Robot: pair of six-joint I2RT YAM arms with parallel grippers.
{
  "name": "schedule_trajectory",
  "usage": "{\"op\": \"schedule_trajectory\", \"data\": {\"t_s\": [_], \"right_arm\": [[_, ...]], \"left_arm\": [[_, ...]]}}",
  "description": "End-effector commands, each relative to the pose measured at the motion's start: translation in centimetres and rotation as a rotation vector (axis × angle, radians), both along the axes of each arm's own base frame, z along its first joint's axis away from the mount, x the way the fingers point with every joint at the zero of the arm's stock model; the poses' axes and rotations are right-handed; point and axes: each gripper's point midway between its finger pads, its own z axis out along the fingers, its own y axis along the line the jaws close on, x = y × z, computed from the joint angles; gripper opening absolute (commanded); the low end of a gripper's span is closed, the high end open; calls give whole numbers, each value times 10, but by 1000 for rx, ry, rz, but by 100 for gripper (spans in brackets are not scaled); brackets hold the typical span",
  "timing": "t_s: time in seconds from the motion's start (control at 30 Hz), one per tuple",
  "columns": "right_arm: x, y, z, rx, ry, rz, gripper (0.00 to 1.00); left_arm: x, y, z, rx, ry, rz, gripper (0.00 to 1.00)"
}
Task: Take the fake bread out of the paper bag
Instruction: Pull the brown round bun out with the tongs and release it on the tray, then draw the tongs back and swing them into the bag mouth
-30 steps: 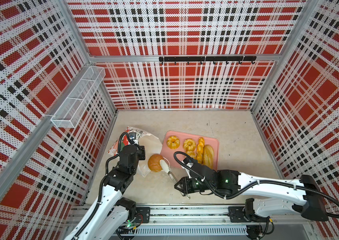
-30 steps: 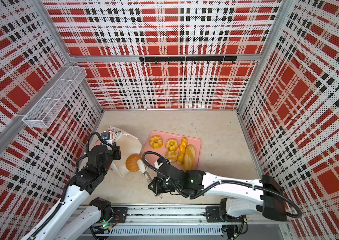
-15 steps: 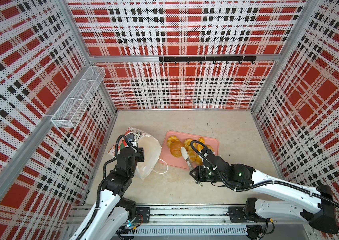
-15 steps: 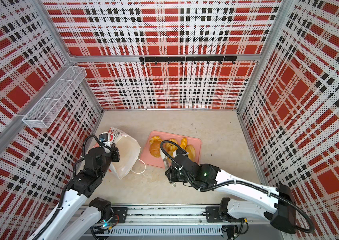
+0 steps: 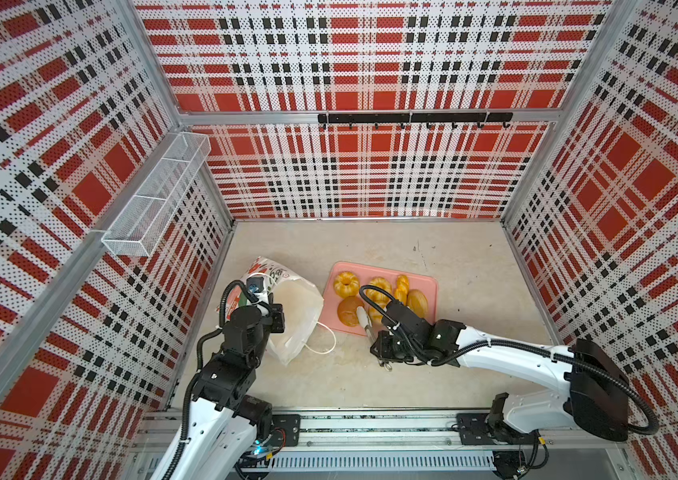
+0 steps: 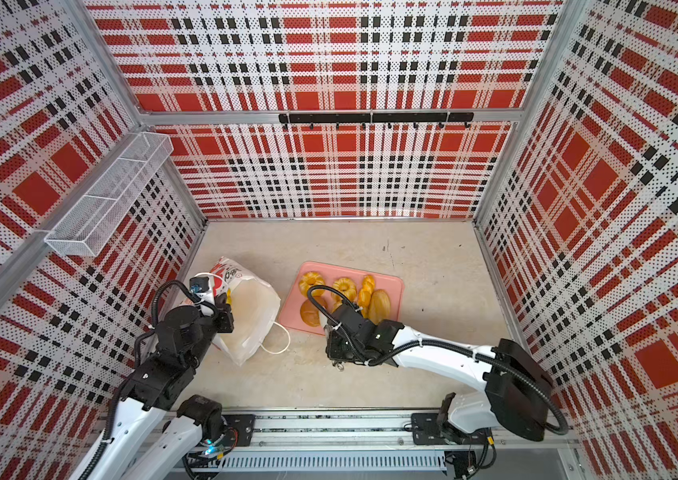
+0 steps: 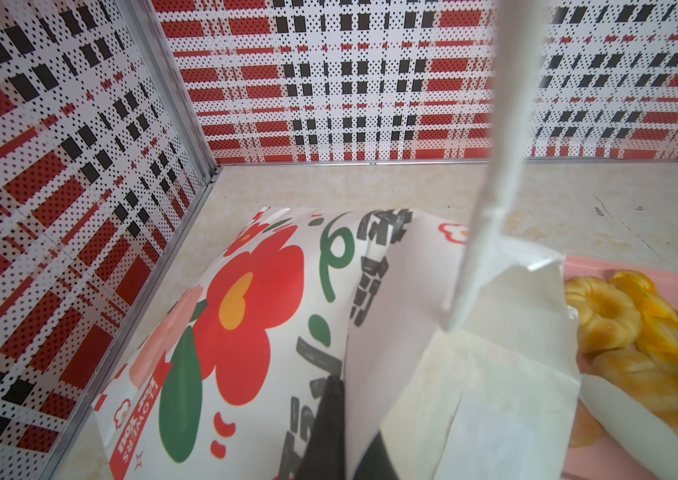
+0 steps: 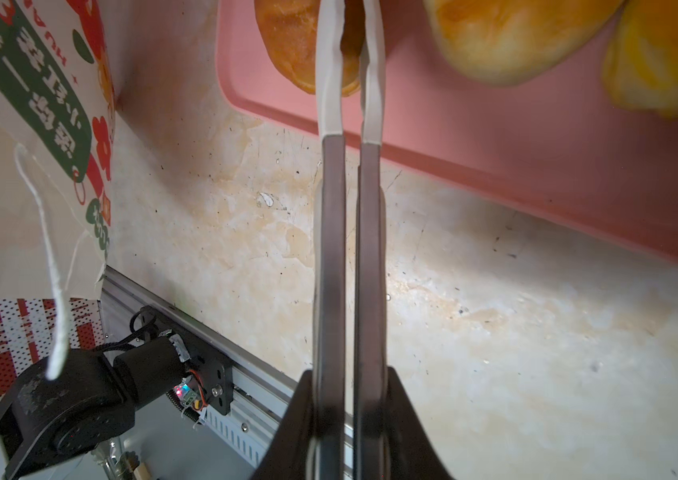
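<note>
The brown bun (image 5: 349,311) already sits on the pink tray, though close to the tray's near edge, so the robot's right gripper should push it a little further outward before letting go.
The paper bag (image 5: 291,307) (image 6: 254,320) lies on its side, its mouth towards the pink tray (image 5: 428,286). My left gripper (image 7: 349,428) is shut on the bag's upper rim. The bag's depth is hidden. Several golden fake bread pieces lie on the tray: two ring buns (image 5: 346,283), a twist (image 5: 401,286) and a roll (image 5: 417,301). A brown round bun (image 5: 347,311) (image 8: 291,45) is at the tray's near left. My right gripper (image 8: 349,386) (image 5: 380,338) is shut on metal tongs (image 8: 331,228). Their white tips rest on the brown bun; I cannot tell whether they pinch it.
A white cord handle (image 5: 324,343) trails from the bag onto the floor. A wire basket (image 5: 158,195) hangs on the left wall and a black hook rail (image 5: 412,118) on the back wall. The arms' base rail (image 5: 349,424) runs along the front edge.
The right arm swung the tongs and the brown bun from beside the bag's mouth over to the pink tray, where the bun is now being set down. The left gripper kept its hold on the bag.
</note>
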Motion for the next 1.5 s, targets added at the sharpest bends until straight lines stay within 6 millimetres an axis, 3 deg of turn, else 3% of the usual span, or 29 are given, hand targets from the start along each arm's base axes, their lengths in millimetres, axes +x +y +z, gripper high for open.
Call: {"op": "schedule_trajectory", "data": {"t_s": [0.0, 0.47, 0.6, 0.77, 1.1, 1.23, 1.37, 1.47], "right_arm": [[19, 29, 24, 131, -56, 3, 0], [51, 33, 11, 166, -29, -63, 0], [46, 29, 15, 172, -27, -49, 30], [37, 19, 24, 188, -33, -48, 39], [20, -1, 63, 215, -77, -6, 41], [6, -16, 94, 255, -127, 27, 36], [-16, -25, 128, 348, -161, 102, 31], [-46, -24, 151, 425, -165, 192, 30]], "left_arm": [[-3, 1, -4, -4, 9, -3, 0], [-8, -1, -10, -12, 19, -19, 0], [-9, -2, -10, -3, 26, -29, 0], [-10, -5, -14, -27, 32, -37, 0], [-12, -17, -12, -26, 32, -110, 0], [-16, -32, -16, 8, 53, -222, 0], [-21, -41, -23, 44, 92, -299, 0], [-23, -40, -26, 74, 106, -307, 0]]}}
